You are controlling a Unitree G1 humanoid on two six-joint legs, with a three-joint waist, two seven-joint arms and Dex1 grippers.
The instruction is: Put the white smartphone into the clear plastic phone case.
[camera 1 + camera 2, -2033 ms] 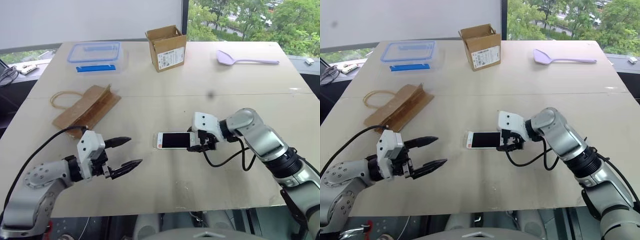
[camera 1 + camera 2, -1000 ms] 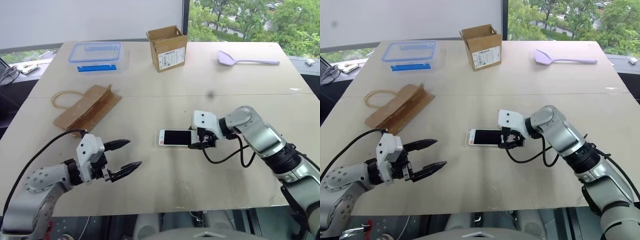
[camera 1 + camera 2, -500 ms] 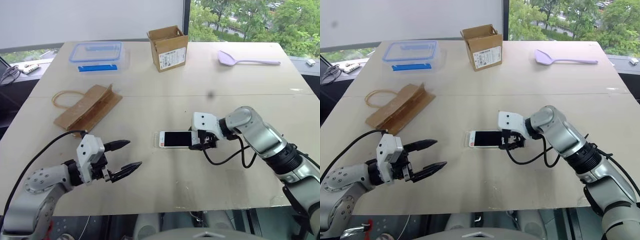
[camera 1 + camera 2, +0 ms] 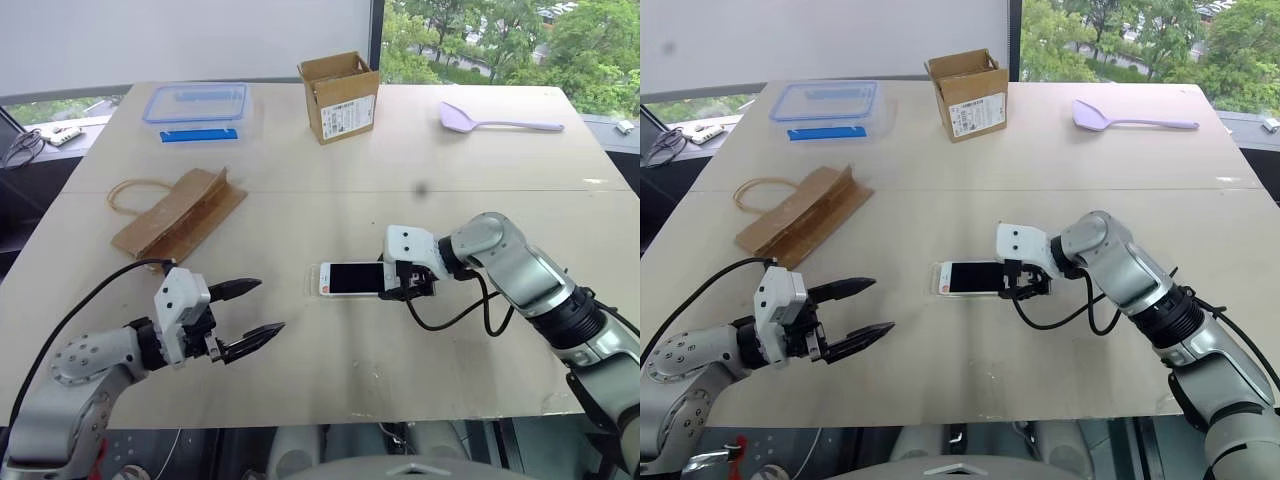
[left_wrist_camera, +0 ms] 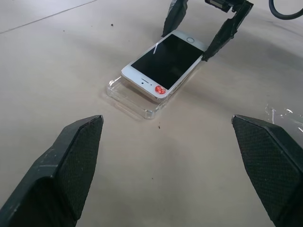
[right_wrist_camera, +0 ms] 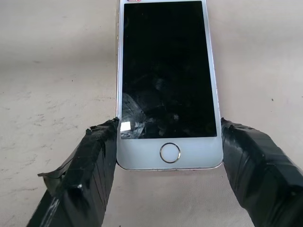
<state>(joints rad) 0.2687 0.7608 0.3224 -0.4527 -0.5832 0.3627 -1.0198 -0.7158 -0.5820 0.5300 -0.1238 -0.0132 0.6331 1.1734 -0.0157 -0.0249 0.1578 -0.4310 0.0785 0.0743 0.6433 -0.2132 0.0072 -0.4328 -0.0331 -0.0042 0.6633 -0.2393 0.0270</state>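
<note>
My right gripper is holding the long edges, and the smartphone's sticker end sits raised above the clear case. Next, my right gripper lets go of those edges, closes its fingers and pushes down on the screen.
The white smartphone lies screen up near the middle of the table. Its far end, marked by a small red sticker, rests over the clear plastic phone case, whose glossy rim juts out past it. My right gripper is shut on the phone's home-button end, with one black finger against each long edge. To the left of the phone, apart from it and nearer the table's front edge, my left gripper stands wide open and empty. It points toward the phone.
A brown paper bag lies at the left. A clear box with a blue lid and an open cardboard box stand at the back. A lilac spatula lies at the back right. A black cable loops from my right wrist.
</note>
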